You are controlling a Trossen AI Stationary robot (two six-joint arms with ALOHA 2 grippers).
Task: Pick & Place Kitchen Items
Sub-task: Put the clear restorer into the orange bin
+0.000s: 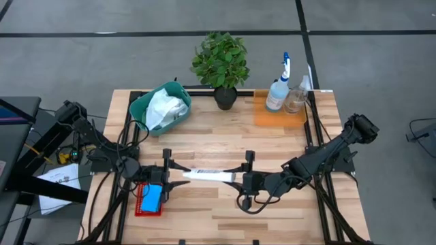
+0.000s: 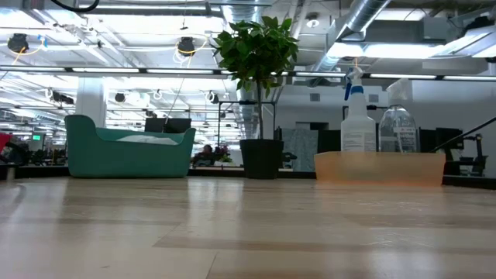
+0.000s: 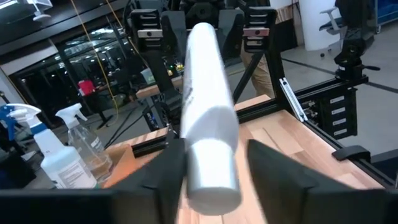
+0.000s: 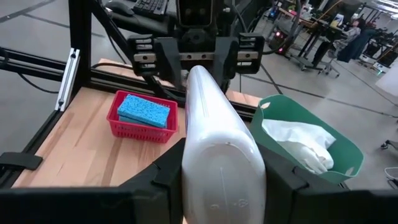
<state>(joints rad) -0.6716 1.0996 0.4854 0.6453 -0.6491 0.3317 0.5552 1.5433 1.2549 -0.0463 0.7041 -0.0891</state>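
Note:
My right gripper has the white bottle by its wide base end (image 1: 229, 177), so next my left gripper grasps it by the narrow cap (image 1: 188, 175) and turns it base down.
A small white bottle (image 1: 208, 175) hangs level above the table's middle, between my two grippers. My right gripper (image 1: 240, 179) is shut on its wide base end. My left gripper (image 1: 178, 177) is open, and its fingers stand on either side of the narrow cap end (image 3: 211, 180), with a gap showing on one side. A blue sponge (image 1: 151, 197) lies in a red basket (image 1: 139, 207). A white cloth (image 1: 165, 109) lies in a green tub (image 1: 139, 107). Two clear spray bottles (image 1: 279, 92) stand in an orange tray (image 1: 269, 119). My right gripper pinches the white bottle's wide base end (image 4: 224, 168) between its two fingers, one on each side. The fingers come level from the table's right side and lie along the bottle. The bottle is lifted clear and level, with its narrow end toward my left gripper.
A leafy plant in a black pot (image 1: 221, 64) stands at the far edge between the green tub and the orange tray. The red basket sits near the front left, just under my left arm. Black frame rails run along the table's sides.

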